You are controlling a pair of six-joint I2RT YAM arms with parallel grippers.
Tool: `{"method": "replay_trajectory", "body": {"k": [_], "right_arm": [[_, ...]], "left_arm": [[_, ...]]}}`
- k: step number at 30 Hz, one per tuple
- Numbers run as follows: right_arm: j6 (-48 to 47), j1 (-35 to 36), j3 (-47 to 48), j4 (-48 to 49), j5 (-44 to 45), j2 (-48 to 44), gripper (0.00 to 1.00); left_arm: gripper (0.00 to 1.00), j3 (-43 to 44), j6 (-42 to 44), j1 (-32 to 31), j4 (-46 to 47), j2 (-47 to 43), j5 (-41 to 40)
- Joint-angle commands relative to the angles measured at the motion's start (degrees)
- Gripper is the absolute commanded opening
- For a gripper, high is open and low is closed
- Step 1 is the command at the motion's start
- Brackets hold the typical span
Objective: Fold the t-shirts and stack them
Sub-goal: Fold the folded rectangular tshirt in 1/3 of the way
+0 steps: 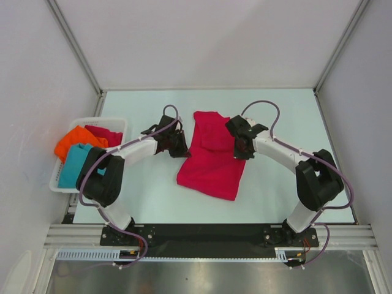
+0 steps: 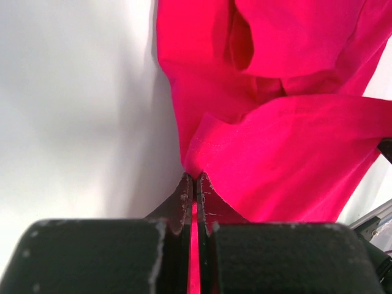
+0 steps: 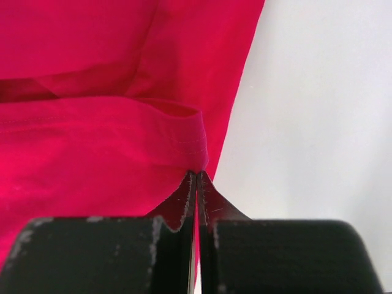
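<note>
The crimson red t-shirt's near end slopes below the hem in my right gripper, so next I put the hem down and grab the t-shirt's near corner with my right gripper.
A crimson red t-shirt lies partly folded on the table's middle. My left gripper is shut on its left edge, and the left wrist view shows red cloth pinched between the closed fingertips. On the shirt's right side my right gripper is shut on a hemmed edge, lifted slightly off the table. An orange t-shirt, a teal t-shirt and another crimson red t-shirt lie in the basket at left.
The white slotted basket stands at the table's left edge beside the left arm. Grey walls close in the table at the back and both sides. A black rail runs along the near edge.
</note>
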Motion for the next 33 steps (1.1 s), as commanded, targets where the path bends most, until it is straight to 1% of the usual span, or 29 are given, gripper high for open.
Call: {"method": "replay_trajectory", "body": {"k": [1, 10, 13, 23, 33], "right_arm": [[-0.6, 0.2, 2.8, -1.2, 3.6, -3.7, 0.00], [-0.8, 0.7, 6.2, -4.2, 4.5, -5.5, 0.00], [-1.0, 0.6, 6.4, -4.0, 4.4, -5.6, 0.00], [-0.4, 0.4, 3.5, -2.5, 3.3, -2.0, 0.00], [-0.8, 0.1, 3.0, -1.1, 2.5, 2.1, 0.00]], "left_arm": [[0.00, 2.4, 0.6, -0.2, 0.0, -3.1, -1.7], [0.00, 2.3, 0.4, -0.3, -0.6, -6.3, -3.9], [0.00, 3.1, 0.7, -0.2, -0.8, -6.0, -3.7], [0.00, 4.9, 1.4, -0.3, 0.0, 1.8, -2.0], [0.00, 6.7, 1.0, -0.2, 1.1, 6.8, -2.1]]}}
